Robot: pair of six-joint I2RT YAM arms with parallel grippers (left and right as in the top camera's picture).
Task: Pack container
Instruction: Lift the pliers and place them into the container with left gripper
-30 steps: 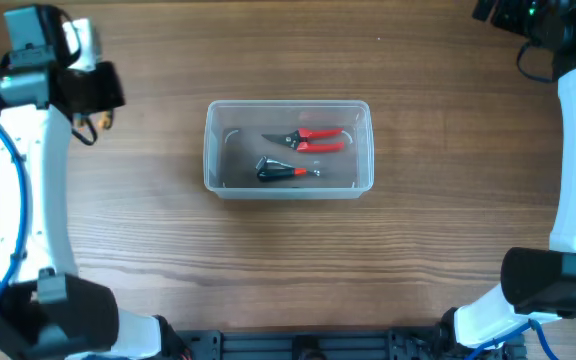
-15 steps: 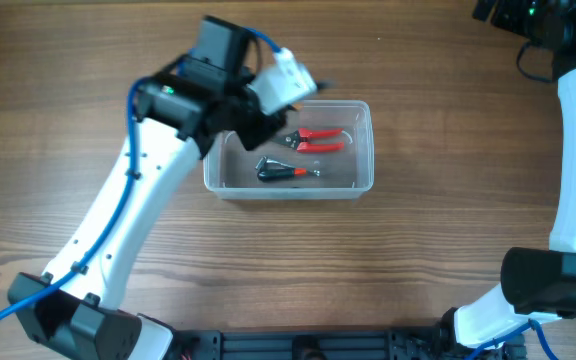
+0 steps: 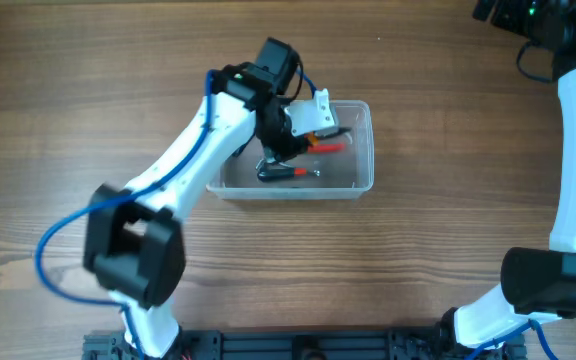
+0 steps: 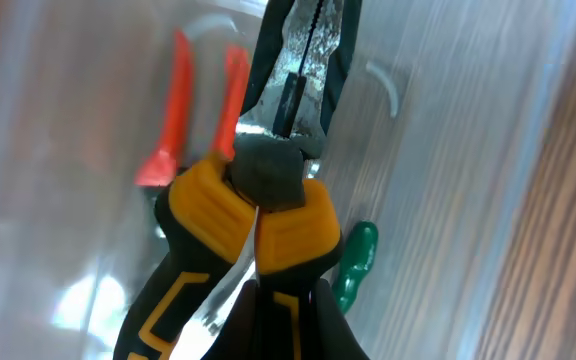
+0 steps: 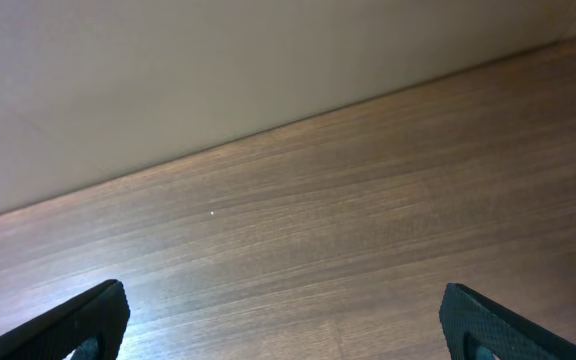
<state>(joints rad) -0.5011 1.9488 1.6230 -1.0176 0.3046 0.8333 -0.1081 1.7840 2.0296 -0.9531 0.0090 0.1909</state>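
Note:
The yellow-and-black pliers [image 4: 253, 222] are hanging inside the container's sides, so my left gripper should now go down until they rest next to the red-handled pruning shears [image 3: 326, 148], and then let go.
The clear container [image 3: 372, 150] stands mid-table. Red-handled pruning shears and a black tool with a red tip [image 3: 286, 173] lie inside it. My left gripper [image 3: 290, 135] reaches down into the container's left half. In the left wrist view it [image 4: 288, 335] is shut on yellow-and-black pliers [image 4: 268, 215], whose jaws point toward the container's floor [image 4: 438, 130], next to the red handles [image 4: 173, 110]. My right gripper [image 5: 288, 320] is open and empty, far off at the back right [image 3: 513, 15].
A small green piece [image 4: 353, 258] shows beside the yellow pliers, by the container's wall. The bare wooden table [image 3: 448, 250] surrounds the container. A pale wall borders the table's far edge in the right wrist view [image 5: 218, 70].
My left arm has swung from the far left of the table to the container and lowered its gripper inside. The right arm has not moved.

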